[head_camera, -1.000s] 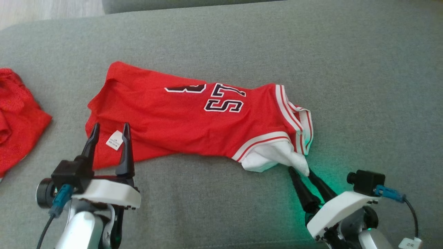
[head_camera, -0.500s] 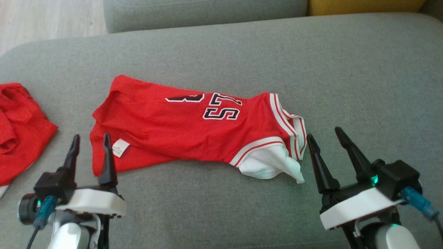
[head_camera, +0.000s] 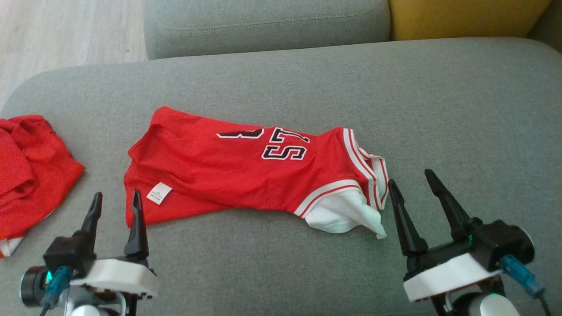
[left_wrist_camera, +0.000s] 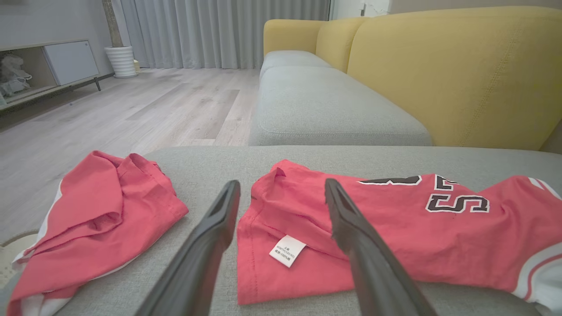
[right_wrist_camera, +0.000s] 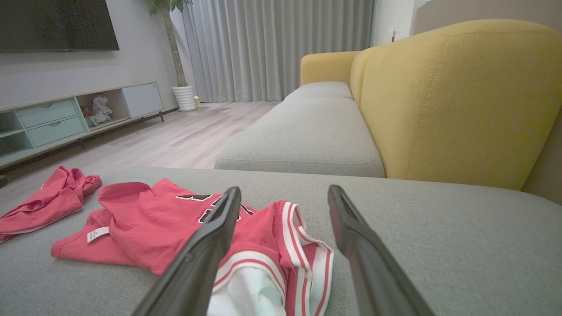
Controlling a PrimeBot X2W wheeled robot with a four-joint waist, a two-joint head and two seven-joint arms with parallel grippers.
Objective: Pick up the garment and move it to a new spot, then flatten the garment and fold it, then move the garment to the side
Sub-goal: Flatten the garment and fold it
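Observation:
My gripper will lift and spread the jersey [head_camera: 221, 171]. The jersey will then open out wider and show hidden lettering, because black lettering breaks off at its far edge.
A red jersey [head_camera: 246, 171] with black lettering, white-striped trim and white sleeves lies folded lengthwise across the grey seat cushion [head_camera: 461, 109]. My left gripper [head_camera: 116, 195] stands open just off the jersey's lower left corner, near its white label [head_camera: 159, 193]. My right gripper [head_camera: 410, 175] is open beside the striped right end, clear of the cloth. Both hold nothing.
A second red garment [head_camera: 26, 171] lies crumpled at the cushion's left edge. A yellow sofa back [head_camera: 465, 17] and another grey cushion [head_camera: 263, 22] sit behind. Wooden floor [head_camera: 66, 30] lies beyond the left edge. Bare cushion spreads to the right.
My right gripper let go of the white sleeve, opened and drew back to the right. My left gripper pulled back off the jersey's corner. The camera tilted up, so the scene shifted down.

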